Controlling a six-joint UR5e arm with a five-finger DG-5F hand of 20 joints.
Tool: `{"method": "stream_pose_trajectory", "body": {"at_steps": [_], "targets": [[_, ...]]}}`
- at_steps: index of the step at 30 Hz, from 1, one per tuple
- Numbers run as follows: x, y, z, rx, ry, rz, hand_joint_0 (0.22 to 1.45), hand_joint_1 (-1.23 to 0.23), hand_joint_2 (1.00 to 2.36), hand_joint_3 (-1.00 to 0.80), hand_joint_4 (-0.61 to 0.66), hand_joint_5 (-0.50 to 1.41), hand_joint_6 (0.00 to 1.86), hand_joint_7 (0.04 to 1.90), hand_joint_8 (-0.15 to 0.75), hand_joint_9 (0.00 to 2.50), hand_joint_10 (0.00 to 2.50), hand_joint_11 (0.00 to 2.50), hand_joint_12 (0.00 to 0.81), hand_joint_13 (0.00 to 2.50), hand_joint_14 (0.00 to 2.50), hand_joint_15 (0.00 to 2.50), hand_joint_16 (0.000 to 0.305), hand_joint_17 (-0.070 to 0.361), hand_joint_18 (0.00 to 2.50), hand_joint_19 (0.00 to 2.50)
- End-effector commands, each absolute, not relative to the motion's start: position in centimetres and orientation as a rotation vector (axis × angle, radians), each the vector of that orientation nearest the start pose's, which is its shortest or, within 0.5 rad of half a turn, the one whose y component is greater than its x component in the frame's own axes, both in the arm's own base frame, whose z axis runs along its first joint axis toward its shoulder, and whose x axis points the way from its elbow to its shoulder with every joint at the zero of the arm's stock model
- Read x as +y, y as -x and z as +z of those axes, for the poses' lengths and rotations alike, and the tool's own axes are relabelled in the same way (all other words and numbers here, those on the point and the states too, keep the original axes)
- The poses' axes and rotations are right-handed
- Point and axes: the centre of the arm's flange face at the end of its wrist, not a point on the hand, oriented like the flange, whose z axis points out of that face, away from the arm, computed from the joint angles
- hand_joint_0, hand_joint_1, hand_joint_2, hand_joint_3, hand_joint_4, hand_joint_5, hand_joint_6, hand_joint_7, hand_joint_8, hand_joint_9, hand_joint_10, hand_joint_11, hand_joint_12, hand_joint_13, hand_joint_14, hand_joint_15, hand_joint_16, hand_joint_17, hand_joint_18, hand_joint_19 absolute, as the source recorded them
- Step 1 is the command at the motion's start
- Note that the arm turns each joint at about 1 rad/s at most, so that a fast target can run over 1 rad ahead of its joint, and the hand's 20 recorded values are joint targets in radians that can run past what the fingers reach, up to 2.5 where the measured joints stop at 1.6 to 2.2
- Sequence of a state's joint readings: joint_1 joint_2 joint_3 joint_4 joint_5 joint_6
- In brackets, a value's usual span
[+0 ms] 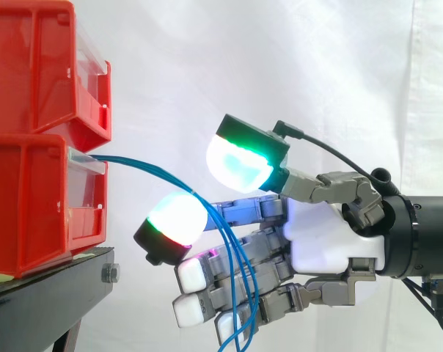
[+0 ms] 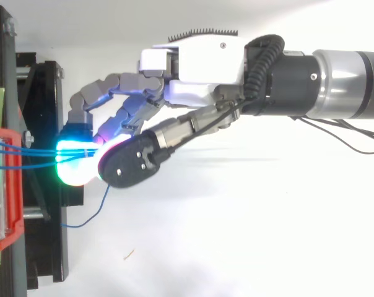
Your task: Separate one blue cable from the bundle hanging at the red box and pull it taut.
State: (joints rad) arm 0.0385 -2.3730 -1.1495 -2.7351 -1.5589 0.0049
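I expect the span of the blue cables (image 1: pixel 223 224) to stay bowed when I grip and pull them, because they come out of the lower red bin in a smooth arch (image 1: pixel 152 169).
Several thin blue cables (image 1: pixel 155 170) leave the front of the lower red bin (image 1: pixel 31 205) and arc rightward. They drape over one bent finger of my hand (image 1: pixel 331 235), just behind that finger's glowing pad (image 1: pixel 174 220), then hang down in front of the lower fingers. The thumb pad (image 1: pixel 240 165) hovers above the cables with a visible gap. From above, the cables (image 2: pixel 32 154) run from the red bin (image 2: pixel 4 185) to the cyan-glowing pad (image 2: pixel 72 164). One loose cable end (image 2: pixel 91 213) curls away below. My hand (image 2: pixel 199 62) is half open, its fingers bent.
A second red bin (image 1: pixel 38 66) is stacked on the lower one, both on a black stand (image 1: pixel 53 286) at the left. A white curtain (image 1: pixel 317 73) forms the background. The arm (image 2: pixel 335 83) comes in from the right.
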Motion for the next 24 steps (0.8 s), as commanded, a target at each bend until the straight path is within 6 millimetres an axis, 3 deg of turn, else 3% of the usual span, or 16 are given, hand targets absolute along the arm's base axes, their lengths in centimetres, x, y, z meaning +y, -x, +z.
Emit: {"method": "stream_pose_trajectory", "body": {"at_steps": [1,16,24], "targets": [[-11.1,-77.4,21.3,1.208,-1.192,1.219,0.55,-0.43,1.0,-0.5,0.17,-0.15,0.7,1.04,0.307,0.74,0.01,0.5,0.317,0.71,0.01,0.35,0.041,0.092,0.73,0.45],[-12.3,-77.3,21.3,1.179,-1.209,1.179,0.59,-0.68,1.01,-0.21,0.16,-0.19,0.85,0.96,0.33,0.75,0.01,0.53,0.337,0.73,0.01,0.34,0.045,0.1,0.77,0.42],[-11.9,-77.7,22.2,1.182,-1.192,1.175,0.6,-0.7,1.01,-0.22,0.16,-0.19,0.86,0.96,0.323,0.74,0.01,0.54,0.333,0.72,0.01,0.35,0.043,0.098,0.77,0.43]]}}
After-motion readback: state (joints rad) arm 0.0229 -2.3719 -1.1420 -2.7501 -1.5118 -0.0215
